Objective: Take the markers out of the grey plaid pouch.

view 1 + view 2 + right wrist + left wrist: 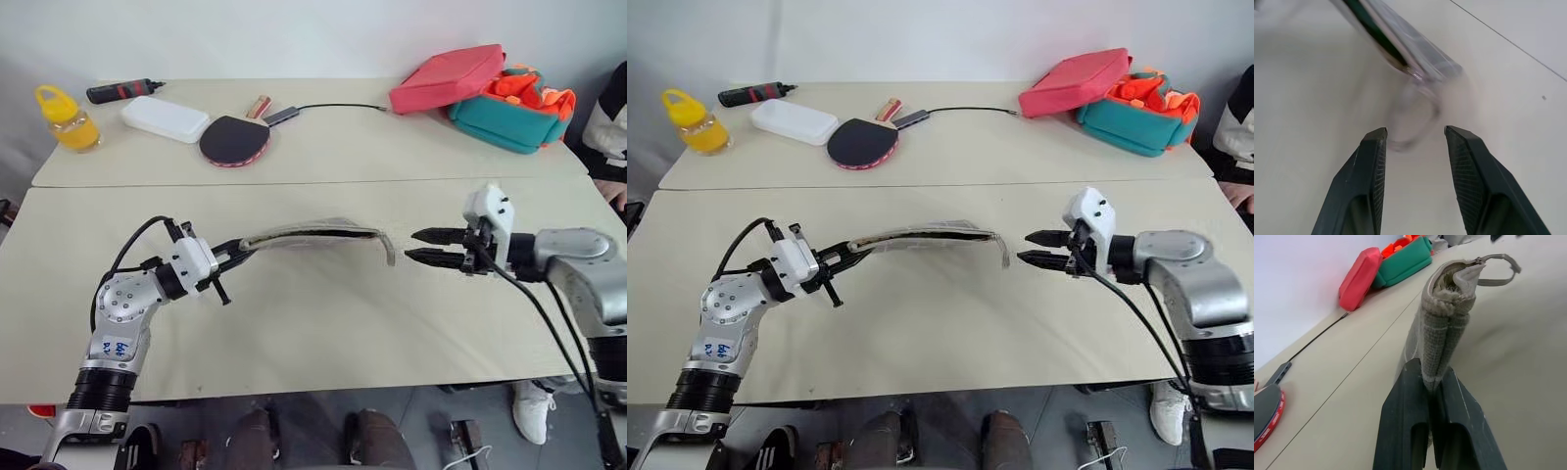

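The grey plaid pouch [302, 238] should open wide when I push my right gripper inside, because the unzipped slit [338, 233] runs along the pouch's top edge.
My left gripper [235, 252] is shut on one end of the grey plaid pouch [313, 234], holding it roughly level above the near table. The pouch's zipper is open along its top edge, and its grey ring loop [389, 247] hangs from the far end. In the left wrist view the pouch [1442, 323] rises from between my fingers. My right gripper [417, 247] is open, level, a short way to the right of the loop, with nothing between its fingers. The right wrist view shows the pouch's end [1400, 49] and loop ahead of the open fingers. The markers are hidden.
On the far table lie a pink-red case [446, 78] on a teal case [505, 117], a table-tennis bat [235, 140], a white box [165, 118], a black cylinder with a red band [122, 91], a yellow bottle [67, 119] and a cable [333, 107]. A person sits at the right edge.
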`<control>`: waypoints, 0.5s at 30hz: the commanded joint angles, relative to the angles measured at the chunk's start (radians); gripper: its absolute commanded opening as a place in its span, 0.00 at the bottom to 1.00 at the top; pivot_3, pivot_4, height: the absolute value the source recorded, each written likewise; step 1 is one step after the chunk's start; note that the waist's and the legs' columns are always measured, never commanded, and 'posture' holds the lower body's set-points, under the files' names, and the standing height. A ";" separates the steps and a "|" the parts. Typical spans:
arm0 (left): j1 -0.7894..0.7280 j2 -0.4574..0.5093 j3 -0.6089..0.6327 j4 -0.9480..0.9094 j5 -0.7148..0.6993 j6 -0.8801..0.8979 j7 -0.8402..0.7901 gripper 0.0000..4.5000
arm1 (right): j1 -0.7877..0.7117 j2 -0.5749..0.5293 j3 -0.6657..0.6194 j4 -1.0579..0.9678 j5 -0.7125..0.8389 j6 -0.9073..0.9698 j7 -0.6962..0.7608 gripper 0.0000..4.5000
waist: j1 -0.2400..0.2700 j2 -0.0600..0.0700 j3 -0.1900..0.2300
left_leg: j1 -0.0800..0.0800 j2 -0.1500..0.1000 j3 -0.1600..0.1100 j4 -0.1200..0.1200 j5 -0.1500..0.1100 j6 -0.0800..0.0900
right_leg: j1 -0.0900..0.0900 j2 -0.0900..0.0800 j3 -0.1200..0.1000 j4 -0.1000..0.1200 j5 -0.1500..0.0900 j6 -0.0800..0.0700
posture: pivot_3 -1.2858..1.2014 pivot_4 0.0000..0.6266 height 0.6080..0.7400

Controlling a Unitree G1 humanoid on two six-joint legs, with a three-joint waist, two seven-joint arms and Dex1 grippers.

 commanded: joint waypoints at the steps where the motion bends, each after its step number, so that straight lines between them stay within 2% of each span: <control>1: -0.009 -0.007 0.008 -0.019 0.003 0.003 -0.002 0.00 | -0.079 0.042 -0.049 -0.020 0.016 -0.020 -0.048 0.40 | -0.004 0.000 0.000 | 0.000 0.000 0.001 0.000 0.000 0.000 | 0.000 0.000 0.000 0.000 0.000 0.000 | 0.52 0.24 1.00; 3: -0.016 -0.015 0.006 -0.027 -0.007 0.024 0.000 0.00 | -0.102 0.092 -0.037 -0.043 0.013 -0.041 -0.078 0.30 | -0.001 0.000 0.000 | 0.001 0.000 0.001 0.000 0.000 0.000 | 0.000 0.000 0.001 0.001 0.000 0.000 | 0.52 0.24 1.00; 7: -0.020 -0.025 -0.006 -0.051 -0.012 0.060 -0.010 0.00 | -0.114 0.204 0.037 -0.116 -0.049 -0.119 -0.141 0.01 | 0.001 0.000 0.000 | 0.000 0.000 0.000 0.000 0.000 0.000 | 0.000 0.000 0.000 0.001 0.000 0.000 | 0.52 0.24 1.00; 11: -0.021 -0.040 -0.014 -0.069 -0.001 0.087 -0.005 0.00 | -0.102 0.274 0.129 -0.123 -0.159 -0.221 -0.177 0.01 | 0.003 0.000 0.000 | 0.000 0.000 0.001 0.000 0.000 0.000 | 0.000 0.000 0.000 0.001 0.000 0.000 | 0.52 0.24 1.00; 15: -0.020 -0.054 -0.018 -0.081 0.009 0.095 -0.001 0.00 | -0.090 0.259 0.177 -0.045 -0.273 -0.336 -0.167 0.01 | 0.003 0.000 0.000 | -0.001 0.000 0.002 0.001 0.000 0.000 | 0.000 0.000 0.000 0.001 0.000 0.000 | 0.52 0.24 1.00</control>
